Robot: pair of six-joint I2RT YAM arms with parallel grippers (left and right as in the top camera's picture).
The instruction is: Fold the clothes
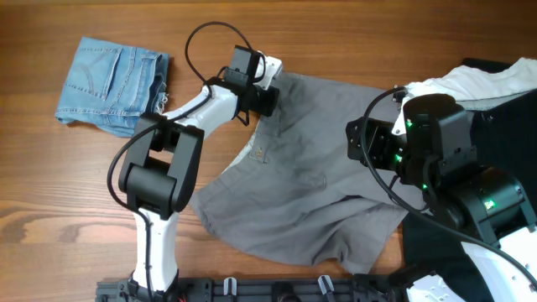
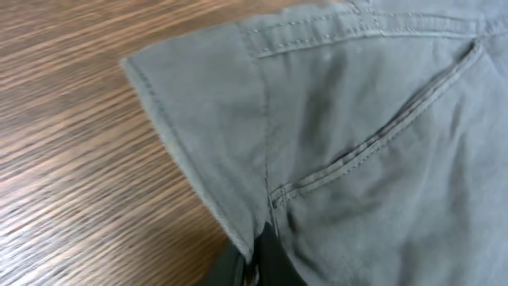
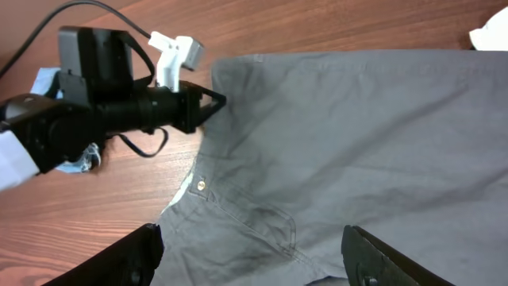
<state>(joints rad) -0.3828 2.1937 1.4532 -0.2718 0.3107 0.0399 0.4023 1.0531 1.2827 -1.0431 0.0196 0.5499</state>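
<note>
The near leg of the grey shorts (image 1: 357,220) is rumpled and spread out, far from the robot's left gripper, so its hem (image 1: 361,262) should be pulled toward the far leg by the robot's right gripper.
The grey shorts (image 1: 306,180) lie spread on the wooden table, waistband toward the far left, legs toward the right. My left gripper (image 1: 267,99) is shut on the waistband corner of the shorts; the left wrist view shows its dark fingers (image 2: 255,262) pinching the cloth edge (image 2: 238,183) beside a pocket seam. My right gripper (image 3: 254,254) is open, its two fingers wide apart above the shorts (image 3: 357,159), holding nothing. The right wrist view also shows the left gripper (image 3: 210,103) at the corner.
Folded light-blue denim shorts (image 1: 113,84) lie at the far left. A large black garment (image 1: 503,109) with a white cloth (image 1: 478,82) on it sits at the right edge. Bare wood (image 1: 67,201) lies left of the arms.
</note>
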